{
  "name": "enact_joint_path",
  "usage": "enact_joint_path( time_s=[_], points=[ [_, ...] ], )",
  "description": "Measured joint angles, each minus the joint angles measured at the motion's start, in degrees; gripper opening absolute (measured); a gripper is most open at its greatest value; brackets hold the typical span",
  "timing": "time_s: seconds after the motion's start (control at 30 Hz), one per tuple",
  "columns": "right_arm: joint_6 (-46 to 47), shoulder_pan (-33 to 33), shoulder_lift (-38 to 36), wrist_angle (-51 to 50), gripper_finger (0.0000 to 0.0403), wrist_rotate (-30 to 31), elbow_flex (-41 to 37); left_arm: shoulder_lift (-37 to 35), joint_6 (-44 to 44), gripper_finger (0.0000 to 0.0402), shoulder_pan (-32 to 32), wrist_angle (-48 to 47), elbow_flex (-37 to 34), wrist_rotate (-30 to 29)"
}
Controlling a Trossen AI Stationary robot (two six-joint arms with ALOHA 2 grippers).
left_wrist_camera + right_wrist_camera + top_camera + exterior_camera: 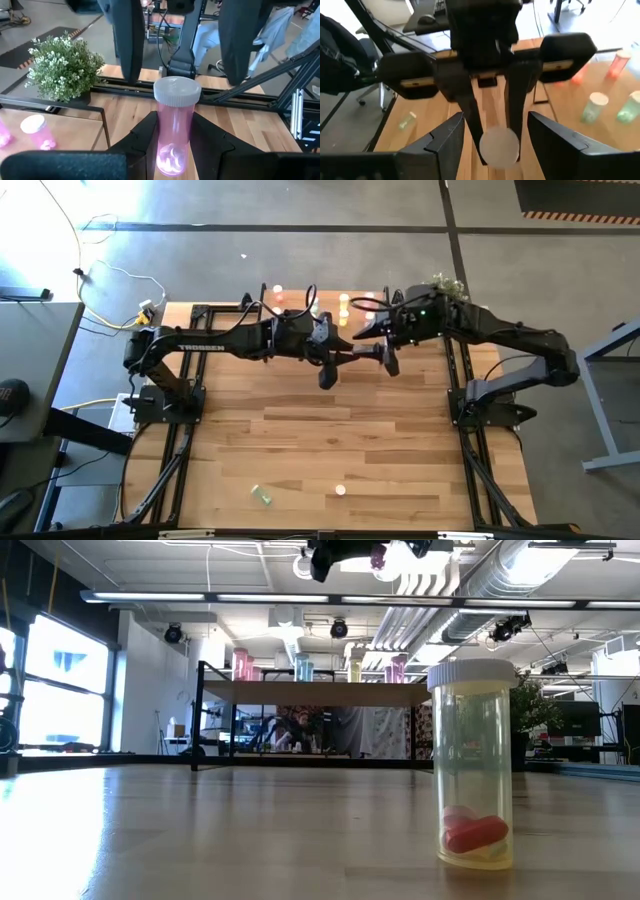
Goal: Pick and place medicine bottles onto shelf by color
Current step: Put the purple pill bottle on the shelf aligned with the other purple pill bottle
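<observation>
My right gripper should take the end with the cap (177, 91) and put the pink bottle on the shelf. My left gripper has the bottle now, but the pink row (369, 297) is on my right gripper's side.
My left gripper (172, 150) is shut on a pink medicine bottle (172, 132) with a white cap, high above the table near its far middle (330, 368). My right gripper (496, 122) faces it, open. Its fingers (124, 42) stand wide on either side of the cap (499, 146), apart from it. The shelf (320, 692) stands at the far edge on thin black legs, with several bottles upright on top. A yellow bottle (472, 765) stands on the near table, and a green one (262, 495) lies on its side beside it. My left gripper pinches the pink bottle's lower body (170, 150) between its two fingers (142, 137). The capped end (177, 92) sticks out past the fingertips toward the right gripper. The bottle is lifted clear of the table.
A potted green plant (65, 65) stands by the shelf's right end. Red and green bottles (594, 107) stand on the shelf top, and a pink one (37, 131) shows there too. Black frame rails run along both table sides (465, 380). Bare wood lies across the middle of the table.
</observation>
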Motion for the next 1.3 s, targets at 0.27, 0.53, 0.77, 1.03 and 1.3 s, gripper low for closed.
enact_joint_path(
  time_s=[0.27,0.53,0.77,1.03,1.3],
  points=[
    [1.49,0.04,0.96,-3.69,0.0209,0.09,-0.02,0.0,0.05,0.0086,0.0,0.24,0.0,-1.03],
    [1.51,0.04,1.23,-4.52,0.019,1.6,-0.02,-0.02,0.05,0.0085,0.0,0.29,0.02,-1.05],
    [1.49,0.04,1.25,-4.51,0.0124,1.63,-0.02,-0.04,0.05,0.0085,0.0,0.31,0.02,-1.07],
    [2.36,0.04,1.23,-4.53,0.0099,1.64,-0.02,-0.07,-0.13,0.0086,0.0,0.29,0.02,-1.07],
    [3.4,0.07,1.23,-4.67,0.0096,3.02,-0.02,-0.08,-1.42,0.0127,0.12,-0.01,0.05,-1.05]
  ],
)
